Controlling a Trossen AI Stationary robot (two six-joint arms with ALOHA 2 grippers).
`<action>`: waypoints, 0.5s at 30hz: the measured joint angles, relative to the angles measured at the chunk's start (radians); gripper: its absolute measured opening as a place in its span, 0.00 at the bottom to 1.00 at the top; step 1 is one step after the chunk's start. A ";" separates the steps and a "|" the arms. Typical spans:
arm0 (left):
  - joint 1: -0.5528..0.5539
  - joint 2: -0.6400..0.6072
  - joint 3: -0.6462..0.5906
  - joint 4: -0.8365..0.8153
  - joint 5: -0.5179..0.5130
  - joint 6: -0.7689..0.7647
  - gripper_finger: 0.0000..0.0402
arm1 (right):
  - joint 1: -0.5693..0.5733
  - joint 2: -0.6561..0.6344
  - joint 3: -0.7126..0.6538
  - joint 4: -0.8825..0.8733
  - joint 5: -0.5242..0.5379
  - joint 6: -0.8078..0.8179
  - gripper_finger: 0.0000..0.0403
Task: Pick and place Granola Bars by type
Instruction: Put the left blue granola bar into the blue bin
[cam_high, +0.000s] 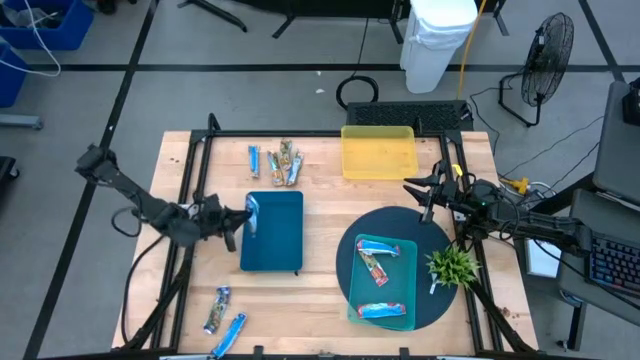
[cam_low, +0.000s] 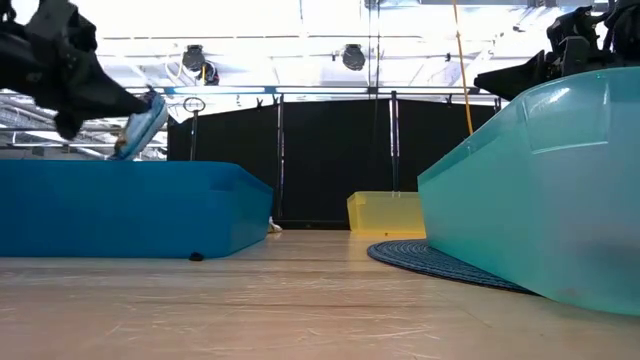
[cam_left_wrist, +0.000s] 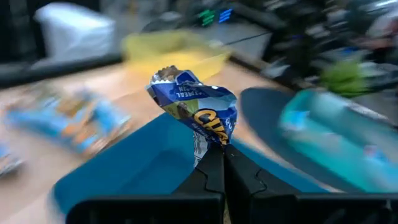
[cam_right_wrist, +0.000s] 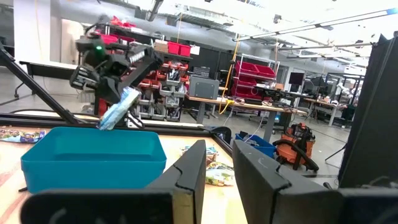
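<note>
My left gripper is almost level at the dark blue tray's edge (cam_high: 243, 235). I should lift my left gripper, point it down and lower the granola bar inside (cam_high: 265, 222).
My left gripper (cam_high: 238, 216) is shut on a blue-wrapped granola bar (cam_left_wrist: 196, 115) above the left edge of the dark blue tray (cam_high: 275, 235); the low view shows the bar (cam_low: 140, 125) above the tray wall. More bars lie on the table beyond the tray (cam_high: 275, 162) and near the front-left edge (cam_high: 222, 322). The teal tray (cam_high: 400, 290) holds a mottled bar (cam_high: 375, 266) and two blue bars (cam_high: 383, 311). My right gripper (cam_high: 425, 195) hangs open between the yellow tray (cam_high: 379, 153) and the round mat, touching nothing. My left gripper pinches the blue bar by one crimped end of its wrapper (cam_left_wrist: 208, 144) between the two shut fingers (cam_left_wrist: 239, 177). It comes roughly level from the table's left. The bar is lifted clear and sticks out beyond the fingertips, tilted over the dark blue tray.
The teal tray sits on a dark round mat (cam_high: 440, 230). A small green plant (cam_high: 452, 266) stands on the mat's right edge. A black frame (cam_high: 300, 133) runs around the table. Bare wood shows between the dark blue tray and the mat.
</note>
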 joint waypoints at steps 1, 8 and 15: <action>0.021 -0.032 -0.035 0.095 0.045 0.095 0.00 | 0.000 0.000 0.000 0.000 0.000 0.000 0.18; 0.201 -0.183 -0.150 0.471 0.365 0.514 0.00 | 0.000 0.000 0.000 0.000 0.000 0.000 0.18; 0.426 -0.206 -0.132 0.467 0.578 0.536 0.00 | 0.000 0.000 0.000 0.000 0.000 0.000 0.18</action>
